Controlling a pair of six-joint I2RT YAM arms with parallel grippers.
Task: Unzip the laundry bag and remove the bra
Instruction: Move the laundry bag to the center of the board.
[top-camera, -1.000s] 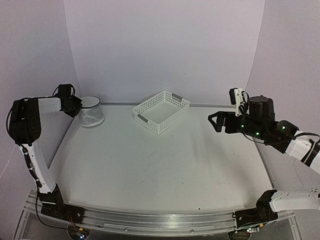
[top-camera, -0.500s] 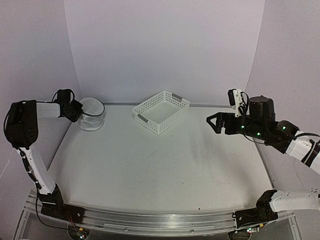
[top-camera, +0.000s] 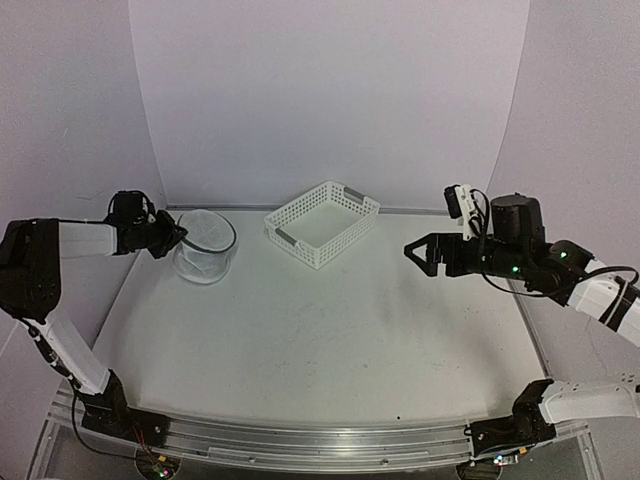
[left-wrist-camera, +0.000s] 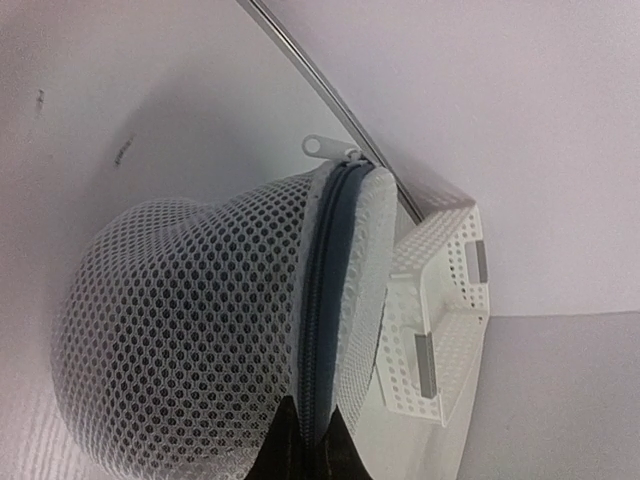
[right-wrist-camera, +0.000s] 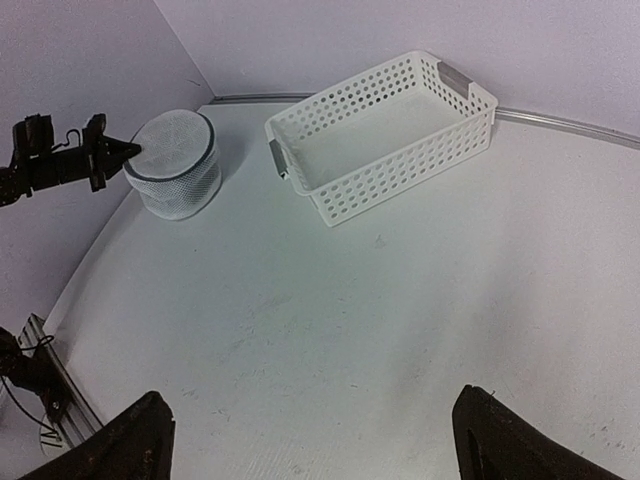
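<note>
The zipper band is in my left gripper, clear of the white zipper pull (left-wrist-camera: 330, 148), so my right gripper keeps moving closer until it closes on another part of the zipper band (left-wrist-camera: 350, 190).
The laundry bag (top-camera: 203, 247), a white mesh cylinder with a dark rim, stands at the table's far left. My left gripper (top-camera: 178, 238) is shut on its rim from the left. In the left wrist view the fingertips (left-wrist-camera: 312, 425) pinch the dark zipper band (left-wrist-camera: 330, 290) of the laundry bag (left-wrist-camera: 190, 330). The white zipper pull (left-wrist-camera: 322, 147) lies at the far end of the band, which looks closed. The bra is hidden. My right gripper (top-camera: 415, 252) hovers open at the right, well away from the bag. Nothing is between its fingers (right-wrist-camera: 310, 400). The right wrist view also shows the laundry bag (right-wrist-camera: 175, 163).
A white perforated basket (top-camera: 300, 250) sits at the back centre, just right of the bag. It also shows in the right wrist view as the basket (right-wrist-camera: 400, 170) and in the left wrist view as the basket (left-wrist-camera: 440, 330). A flat wall backs the table.
My left gripper has closed on the bag's rim and dragged the bag rightward, away from the left wall. The right arm has drifted slightly left, still open.
</note>
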